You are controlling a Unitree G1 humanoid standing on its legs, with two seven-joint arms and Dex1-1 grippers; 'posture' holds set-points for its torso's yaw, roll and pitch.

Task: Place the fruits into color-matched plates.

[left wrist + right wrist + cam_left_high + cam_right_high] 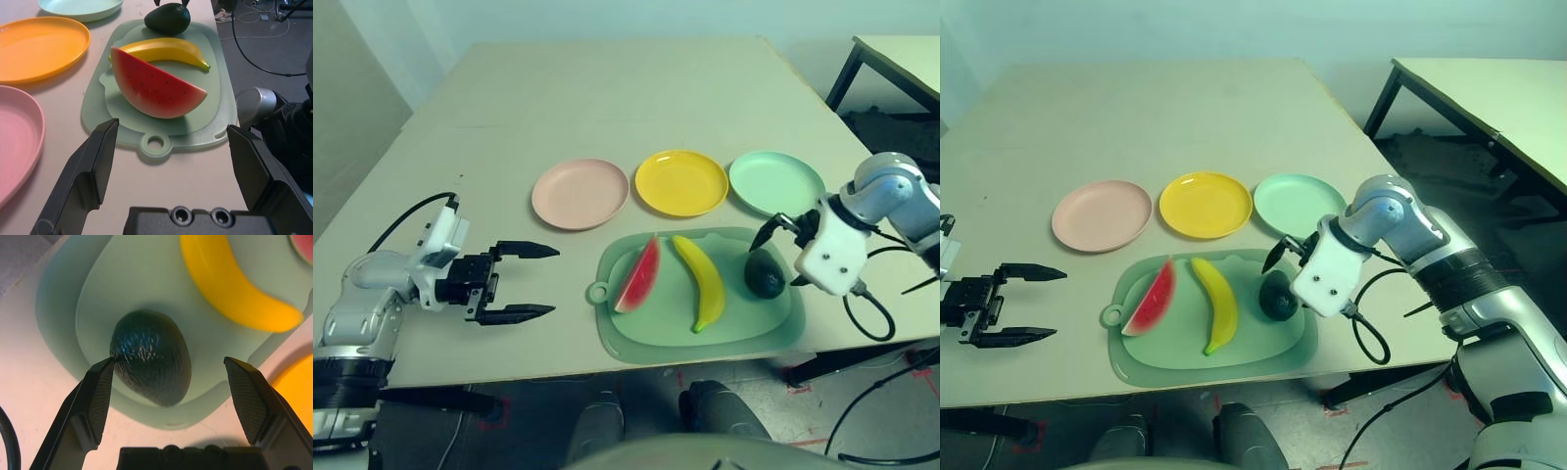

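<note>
The avocado (150, 357) lies clear of the banana, its narrow width across my right gripper's open fingers, so I keep lowering until they are either side of its middle (765, 274), then close.
On the pale green cutting board (744, 318) lie a red watermelon wedge (639, 276), a yellow banana (701, 281) and a dark green avocado (766, 274). Behind the board stand three empty plates in a row: pink (579, 193), yellow (681, 182) and mint green (776, 182). My right gripper (169, 363) is open just over the avocado, with a finger on either side of it and not touching it. My left gripper (554, 281) is open above the bare table, left of the board's ring handle, pointing at the watermelon.
The table's front edge runs just below the board (155, 145). A second table (901, 49) stands at the back right, and black cables (867, 313) hang from my right wrist past the table edge.
</note>
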